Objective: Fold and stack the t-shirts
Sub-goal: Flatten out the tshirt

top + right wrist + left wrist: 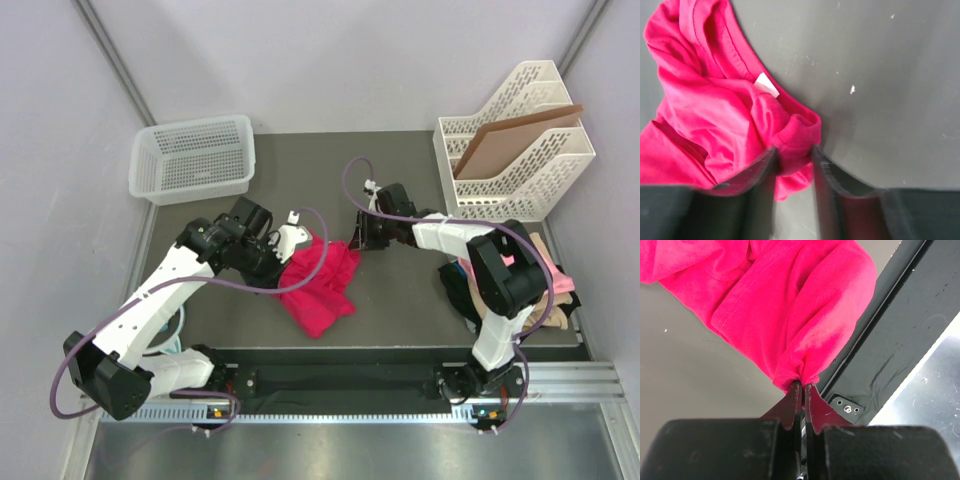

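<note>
Next, I spread the crimson-pink t-shirt, which lies crumpled with its edge bunched (796,371) in my left gripper, then lay it down and take its outer end before folding.
The crimson-pink t-shirt (318,280) lies crumpled on the dark table between my two arms. My left gripper (287,245) is at its left edge and is shut on a pinch of the cloth (790,305), with the jaws (803,384) closed tight on it. My right gripper (358,240) is at the shirt's upper right corner. Its jaws (794,150) stand apart around a bunched fold near the collar (705,100), whose white label (766,85) shows. Other shirts, black (458,285), beige and light pink (556,292), lie heaped at the right edge, partly hidden by the right arm.
A white mesh basket (193,158) stands at the back left. A white file rack (515,140) holding a brown board stands at the back right. A black rail (350,378) runs along the table's near edge and shows in the left wrist view (900,335).
</note>
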Controlling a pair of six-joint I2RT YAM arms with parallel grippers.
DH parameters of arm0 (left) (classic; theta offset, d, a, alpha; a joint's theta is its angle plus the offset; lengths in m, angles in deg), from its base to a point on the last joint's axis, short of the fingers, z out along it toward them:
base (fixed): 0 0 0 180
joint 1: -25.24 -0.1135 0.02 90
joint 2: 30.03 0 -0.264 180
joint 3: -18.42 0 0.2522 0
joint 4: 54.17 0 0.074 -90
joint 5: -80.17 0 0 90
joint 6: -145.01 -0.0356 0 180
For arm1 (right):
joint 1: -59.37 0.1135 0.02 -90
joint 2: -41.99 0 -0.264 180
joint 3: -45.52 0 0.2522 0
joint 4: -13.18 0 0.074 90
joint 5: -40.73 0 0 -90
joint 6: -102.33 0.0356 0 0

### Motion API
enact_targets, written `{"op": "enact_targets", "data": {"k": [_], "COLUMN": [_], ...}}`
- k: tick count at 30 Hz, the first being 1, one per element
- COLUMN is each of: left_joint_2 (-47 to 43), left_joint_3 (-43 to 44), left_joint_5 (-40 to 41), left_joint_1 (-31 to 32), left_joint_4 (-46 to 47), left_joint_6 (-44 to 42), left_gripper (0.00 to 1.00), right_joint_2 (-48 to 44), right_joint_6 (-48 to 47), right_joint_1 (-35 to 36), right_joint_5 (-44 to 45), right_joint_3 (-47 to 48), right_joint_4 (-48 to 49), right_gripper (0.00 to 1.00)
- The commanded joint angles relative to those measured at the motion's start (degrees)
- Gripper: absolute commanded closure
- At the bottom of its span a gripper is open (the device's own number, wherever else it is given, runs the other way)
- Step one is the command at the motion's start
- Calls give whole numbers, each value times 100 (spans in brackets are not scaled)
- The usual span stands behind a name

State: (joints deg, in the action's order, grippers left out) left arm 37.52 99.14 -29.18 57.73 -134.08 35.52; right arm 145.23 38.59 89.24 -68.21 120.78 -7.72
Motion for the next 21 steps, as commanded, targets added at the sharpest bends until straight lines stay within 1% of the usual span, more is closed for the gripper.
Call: {"op": "enact_targets", "data": {"k": [1,3,4,6,7,8,9,10,12,13,14,15,17,18,19,20,21], "left_joint_2": [-66,-101,-136,-276,-330,-374,-383,-357,-225,-190,-146,-59,12,4,-31,-101,-276], "left_joint_3": [-7,-16,-16,-7,1,80,159,273,755,949,1342,1538,1976,2031,2040,1858,1673], "left_joint_5": [37,159,412,861,1142,1988,2423,3158,3542,3605,3623,3606,3527,3370,3211,3045,2686], "left_joint_1": [-15,-15,-15,-15,-15,-23,-15,-23,-41,-58,-67,-67,-59,-59,-59,-59,-67], "left_joint_4": [155,251,313,681,856,1328,1481,1682,1964,1974,1931,1739,1484,1352,1081,947,859], "left_joint_6": [-20,15,85,138,208,252,235,95,-98,-343,-441,-512,-574,-574,-530,-521,-539], "left_gripper": [100,100,100,100,100,100,100,100,100,100,100,100,100,100,100,100,100], "right_joint_2": [187,170,100,-14,-206,-321,-444,-671,-910,-1163,-1314,-1489,-2069,-2280,-2708,-2948,-3185], "right_joint_6": [151,160,125,-58,-147,-235,-392,-463,-682,-727,-762,-798,-789,-737,-719,-667,-544], "right_joint_1": [45,37,37,28,10,10,2,-16,-34,-34,-25,-25,-25,-16,1,10,2], "right_joint_5": [-259,-286,-277,-128,-49,152,258,390,470,522,610,628,716,742,786,934,997], "right_joint_3": [12,55,160,380,677,854,1230,1451,2064,2216,2313,2332,2131,1756,1526,1271,659], "right_joint_4": [371,327,240,-136,-287,-419,-733,-884,-1218,-1490,-1579,-1633,-1712,-1738,-1773,-1861,-1879], "right_gripper": [84,96,100,100,100,100,100,100,100,100,100,100,100,100,100,100,100]}}
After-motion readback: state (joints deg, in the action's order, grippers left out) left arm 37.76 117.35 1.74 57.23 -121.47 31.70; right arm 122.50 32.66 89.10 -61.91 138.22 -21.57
